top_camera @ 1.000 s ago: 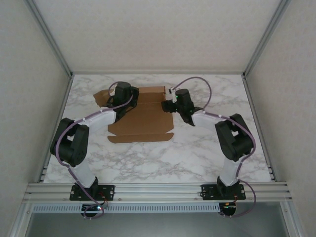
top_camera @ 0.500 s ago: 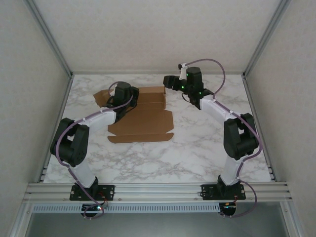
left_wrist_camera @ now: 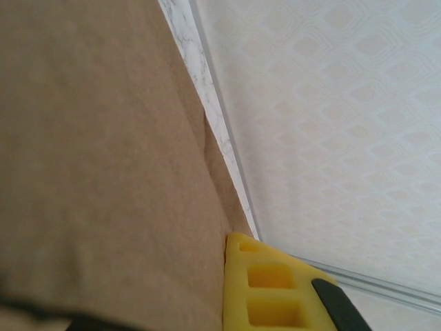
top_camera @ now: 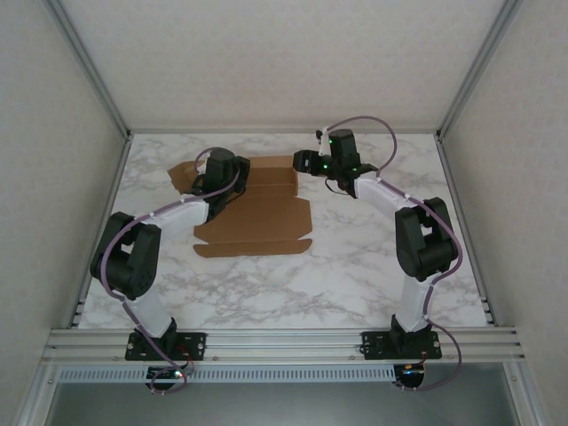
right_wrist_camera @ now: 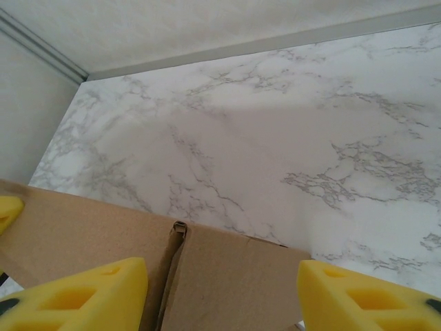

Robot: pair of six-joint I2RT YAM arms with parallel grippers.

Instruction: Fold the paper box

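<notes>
The paper box [top_camera: 255, 219] is off centre, toward my left gripper's side. So my left gripper should slide it over toward my right gripper's side [top_camera: 334, 216] before the box's corner folds.
The paper box [top_camera: 257, 213] lies as a flat brown sheet on the marble table, its back and left flaps raised. My left gripper [top_camera: 211, 179] sits on its left rear part. In the left wrist view, cardboard [left_wrist_camera: 103, 152] covers most of the frame and one yellow finger [left_wrist_camera: 265, 289] presses against it, so the left gripper [left_wrist_camera: 229, 248] is shut on the sheet. My right gripper [top_camera: 302, 163] hovers at the box's far right corner. Its yellow fingers [right_wrist_camera: 89, 293] stand apart, and the right gripper [right_wrist_camera: 220, 276] is open with a cardboard flap [right_wrist_camera: 83, 227] lying between them, untouched.
The marble table [top_camera: 355, 266] has free room to the right of the box and in front of it. Pale walls with aluminium rails [top_camera: 457, 98] close in the left, right and back sides. The arm bases are bolted to the near rail [top_camera: 284, 342].
My right arm has swung from the box's right edge to its far right corner, and its jaws have narrowed a little. The left arm and the box have stayed still.
</notes>
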